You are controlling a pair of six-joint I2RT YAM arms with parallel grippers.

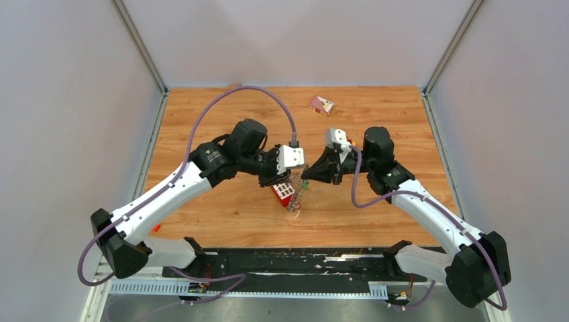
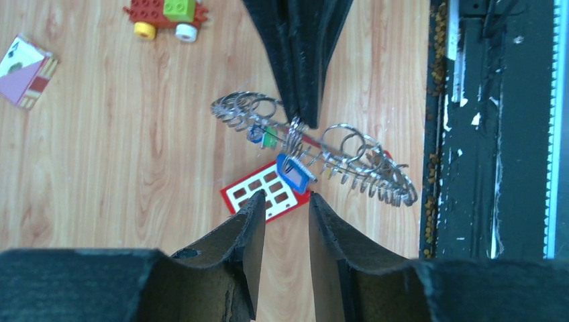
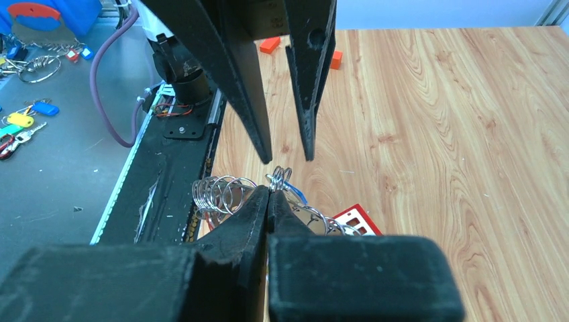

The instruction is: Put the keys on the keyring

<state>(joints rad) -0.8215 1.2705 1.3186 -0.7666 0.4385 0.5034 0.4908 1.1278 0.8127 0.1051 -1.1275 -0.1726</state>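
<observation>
Next, I close my left gripper on the wire loop at my right gripper's fingers before my right gripper opens, because the keyring hangs tilted from it.
The keyring, a grey ring with small wire loops all along its rim, hangs tilted above the table. My right gripper is shut on its rim, reaching in from the top of the left wrist view. A blue-tagged key and smaller green and blue tags dangle from the ring near the grip. My left gripper is open, its tips just short of the blue tag with nothing between them. In the top view the two grippers meet nose to nose over the table's middle.
A flat red panel with a grid of white squares lies on the wood under the ring. A toy block car and a pink card box lie farther off. The black base rail runs along the near edge. Two orange blocks sit by the left arm's base.
</observation>
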